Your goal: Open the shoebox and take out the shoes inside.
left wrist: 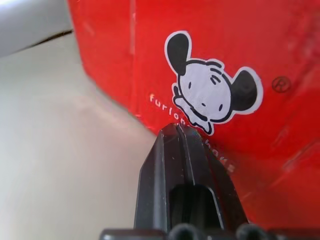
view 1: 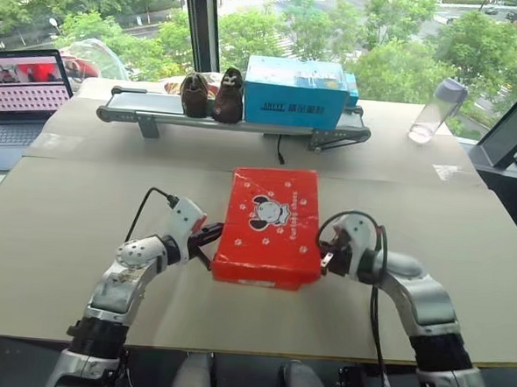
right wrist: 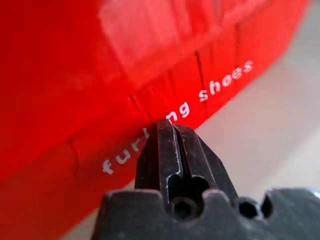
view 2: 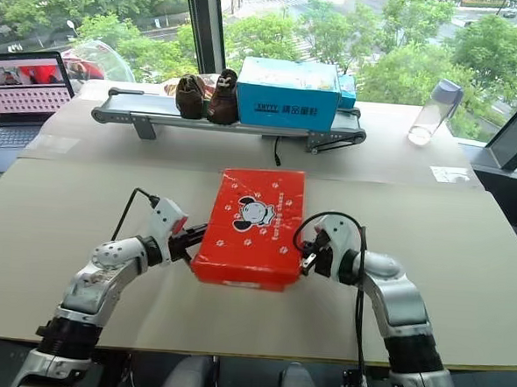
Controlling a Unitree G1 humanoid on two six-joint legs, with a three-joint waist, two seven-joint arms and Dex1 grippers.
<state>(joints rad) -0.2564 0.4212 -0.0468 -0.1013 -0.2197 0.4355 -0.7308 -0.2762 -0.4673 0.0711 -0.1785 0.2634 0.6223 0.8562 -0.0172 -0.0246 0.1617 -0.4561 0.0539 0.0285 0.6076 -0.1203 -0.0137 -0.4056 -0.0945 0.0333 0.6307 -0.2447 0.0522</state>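
Observation:
The shoebox's lid must fold open (view 1: 223,216) where my left gripper is, so it should back away while my right gripper lifts the lid by its nearer edge (view 1: 318,216).
The red shoebox (view 1: 270,225) lies closed on the table in front of me, its lid printed with a cartoon animal and white paw prints. My left gripper (view 1: 213,234) is shut, its tip against the box's left side wall (left wrist: 150,60). My right gripper (view 1: 325,255) is shut too, its tip at the box's right side wall (right wrist: 125,75) near the front corner. Neither one holds anything. The shoes are hidden inside the closed box.
At the table's far side a small conveyor (view 1: 158,108) carries a dark brown pair of shoes (view 1: 212,95) and a blue box with dark lettering (view 1: 297,92). A laptop (view 1: 23,91) stands far left, a clear bottle (view 1: 436,110) far right.

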